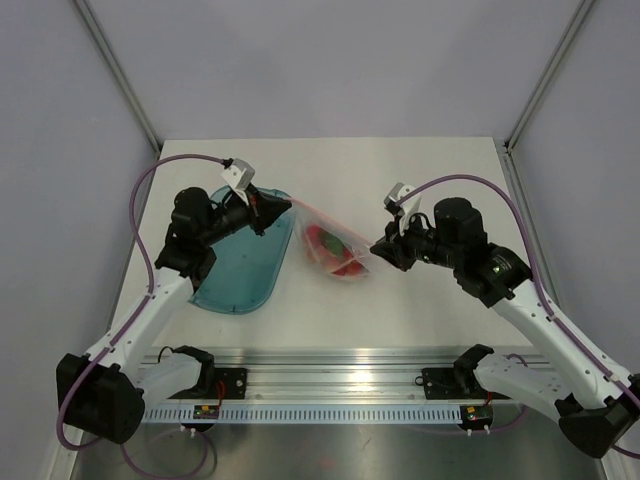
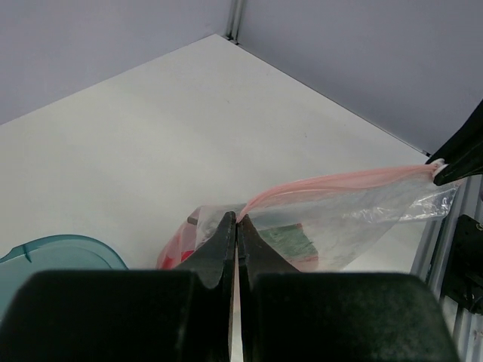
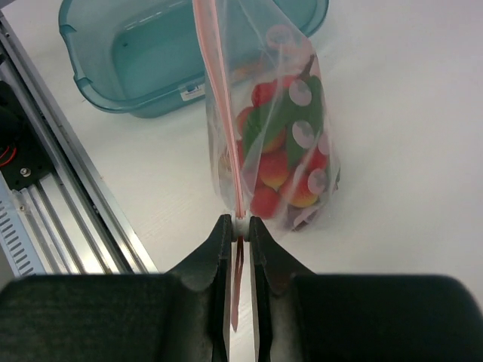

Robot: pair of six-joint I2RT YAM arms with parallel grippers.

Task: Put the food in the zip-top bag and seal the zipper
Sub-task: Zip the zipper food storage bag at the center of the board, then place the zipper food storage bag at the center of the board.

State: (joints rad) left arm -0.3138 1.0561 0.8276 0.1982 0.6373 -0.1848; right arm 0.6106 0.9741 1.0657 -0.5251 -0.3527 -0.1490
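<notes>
My left gripper should now hold the zipper (image 2: 255, 204), which is taut with a short tail (image 3: 238, 286) past the white slider, until the slider reaches the tail's end.
The clear zip-top bag (image 1: 335, 252) hangs stretched between both grippers above the table, its pinkish-red zipper (image 1: 330, 222) taut along the top. The food (image 3: 283, 154), red, orange and green toy fruits, sits inside the bag (image 3: 302, 105). My left gripper (image 1: 288, 203) is shut on the zipper's left end (image 2: 302, 185); the bag (image 2: 355, 219) hangs beyond its fingertips. My right gripper (image 1: 380, 252) is shut on a small white slider on the zipper's right end (image 3: 240, 225), with the strip (image 3: 223, 113) running away from the jaws.
A teal translucent oval tray (image 1: 245, 262) lies on the table left of the bag, under the left arm; it also shows in the right wrist view (image 3: 151, 60). An aluminium rail (image 1: 330, 385) runs along the near edge. Grey walls enclose the table.
</notes>
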